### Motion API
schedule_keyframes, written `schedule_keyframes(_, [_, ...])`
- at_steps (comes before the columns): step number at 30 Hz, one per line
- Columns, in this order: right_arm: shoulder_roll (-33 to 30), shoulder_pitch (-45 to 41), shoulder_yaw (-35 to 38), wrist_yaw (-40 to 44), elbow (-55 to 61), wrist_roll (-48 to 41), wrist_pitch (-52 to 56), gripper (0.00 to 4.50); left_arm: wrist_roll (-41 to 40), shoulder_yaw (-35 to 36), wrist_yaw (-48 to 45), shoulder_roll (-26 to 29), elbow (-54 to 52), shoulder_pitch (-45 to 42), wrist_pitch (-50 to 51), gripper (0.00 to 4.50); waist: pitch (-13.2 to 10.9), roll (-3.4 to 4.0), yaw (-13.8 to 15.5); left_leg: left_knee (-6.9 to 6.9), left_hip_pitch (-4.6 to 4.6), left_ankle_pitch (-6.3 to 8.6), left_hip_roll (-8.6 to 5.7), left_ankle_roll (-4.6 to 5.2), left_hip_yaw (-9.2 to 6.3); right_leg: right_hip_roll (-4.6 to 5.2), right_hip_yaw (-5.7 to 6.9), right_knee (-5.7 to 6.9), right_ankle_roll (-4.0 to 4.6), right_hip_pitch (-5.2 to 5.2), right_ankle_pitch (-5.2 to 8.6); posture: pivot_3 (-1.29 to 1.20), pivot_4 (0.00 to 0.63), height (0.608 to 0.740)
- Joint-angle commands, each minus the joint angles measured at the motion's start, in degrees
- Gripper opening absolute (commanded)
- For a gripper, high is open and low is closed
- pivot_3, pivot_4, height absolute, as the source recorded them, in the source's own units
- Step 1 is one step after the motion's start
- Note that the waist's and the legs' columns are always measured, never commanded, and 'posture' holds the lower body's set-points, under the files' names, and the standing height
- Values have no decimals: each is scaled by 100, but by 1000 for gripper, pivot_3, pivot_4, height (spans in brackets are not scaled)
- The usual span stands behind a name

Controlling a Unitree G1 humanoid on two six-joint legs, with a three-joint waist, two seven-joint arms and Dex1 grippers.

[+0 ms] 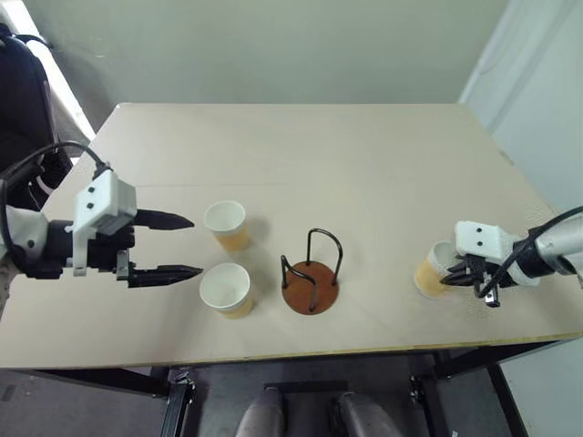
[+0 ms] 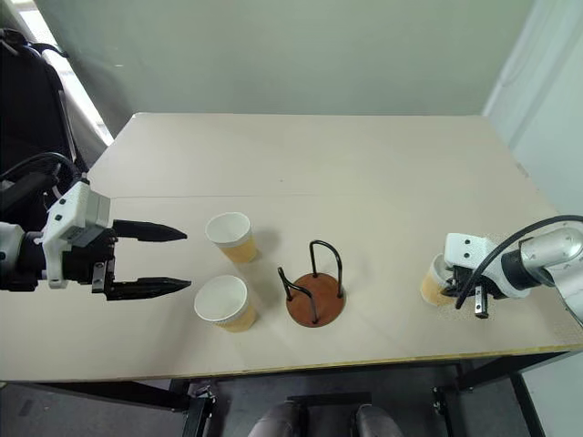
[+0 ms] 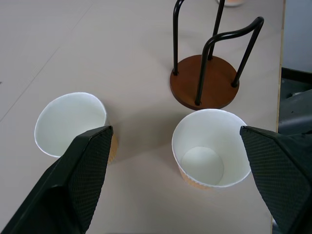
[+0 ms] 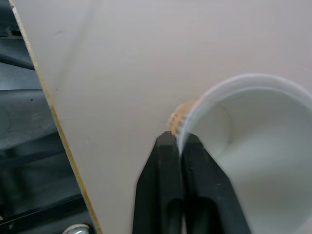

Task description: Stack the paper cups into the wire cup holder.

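I expect each paper cup (image 1: 227, 225) to sink deep into another when I lower it, because the paper cups go from wide openings down to narrower bases (image 1: 235, 242).
Two paper cups stand upright left of centre on the table: one farther back (image 1: 227, 224), one nearer the front edge (image 1: 226, 289). My left gripper (image 1: 177, 246) hovers open just left of them, one finger pointing at each cup. The wire cup holder (image 1: 311, 278), a reddish-brown disc with two black wire loops, stands empty at the middle. A third paper cup (image 1: 430, 269) sits at the right, and my right gripper (image 4: 179, 146) is shut on its rim, one finger inside and one outside.
The table's front edge (image 1: 273, 357) runs close below the cups and the holder. The back half of the beige table (image 1: 301, 146) is bare. A dark chair (image 1: 23, 100) stands off the table's left side.
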State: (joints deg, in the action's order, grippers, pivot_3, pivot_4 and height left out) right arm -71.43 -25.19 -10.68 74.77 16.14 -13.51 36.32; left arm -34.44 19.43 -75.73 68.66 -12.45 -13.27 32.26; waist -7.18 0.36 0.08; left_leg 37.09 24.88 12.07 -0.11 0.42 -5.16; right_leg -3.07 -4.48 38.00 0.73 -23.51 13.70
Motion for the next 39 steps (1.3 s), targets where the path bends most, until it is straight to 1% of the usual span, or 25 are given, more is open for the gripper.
schedule_keyframes(1, [96,-381,488,457,248,-672,1,19,9,249,32,73,-51,5,-53,4500,0,0,-1,0,0,0,0,0,0,0,0,0,0,-1,0,0,150,740])
schedule_keyframes(2, [138,-475,602,541,291,-859,48,19,15,259,35,72,-42,16,-59,4500,-1,1,-1,-1,0,0,0,0,1,0,0,0,0,-1,0,0,150,740])
schedule_keyframes(4, [632,-1756,1041,455,-55,-1604,383,19,27,310,31,64,-30,74,-73,4500,-1,2,-37,-1,0,-1,0,0,1,-2,0,1,0,-2,0,0,150,740])
schedule_keyframes(6, [1055,-2738,1161,355,-257,-2038,640,19,30,341,42,51,-54,129,-81,4500,-9,20,-102,1,1,-10,0,2,12,-7,-16,6,4,-14,-5,0,150,740])
schedule_keyframes(8, [1342,-3225,1073,322,-247,-2238,840,19,20,346,63,34,-83,144,-66,4500,6,-4,-99,-14,-1,-23,1,5,5,-11,-14,4,5,-17,-7,0,150,740])
schedule_keyframes(10, [1609,-3484,932,275,-107,-2416,1022,19,17,332,94,18,-115,143,-52,4500,34,-52,-76,-17,-20,-21,18,4,-2,-21,-6,-1,29,1,8,0,150,740])
schedule_keyframes(12, [1787,-3543,693,260,90,-2392,1051,19,-11,350,108,6,-156,174,-43,4500,31,-54,-57,-16,-35,-3,22,-7,-15,-27,4,-2,45,23,19,0,150,740])
schedule_keyframes(14, [1887,-3463,442,266,209,-2227,948,19,-33,372,139,4,-201,199,-21,4500,23,-40,-46,-13,-21,5,17,-9,-14,-24,4,1,43,10,18,0,150,740])
schedule_keyframes(18, [1966,-3260,-91,253,327,-1779,640,19,-53,464,174,10,-278,299,18,4500,23,-40,-40,-9,-19,6,17,-12,-14,-24,4,2,41,8,16,0,150,740])
schedule_keyframes(21, [2059,-3231,-298,290,353,-1636,541,19,-67,542,208,11,-330,380,57,4500,22,-40,-44,-10,-20,7,18,-14,-14,-25,4,4,44,6,14,0,150,740])
schedule_keyframes(27, [2314,-3278,-509,274,365,-1462,469,19,-85,592,277,2,-401,459,100,4500,22,-39,-46,-10,-25,6,19,-15,-14,-26,4,8,51,6,10,0,150,740])
schedule_keyframes(39, [2529,-3288,-651,277,493,-1279,384,19,-127,765,304,-3,-569,610,215,4500,22,-39,-45,-13,-24,7,22,-17,-14,-28,4,8,62,0,8,0,150,740])
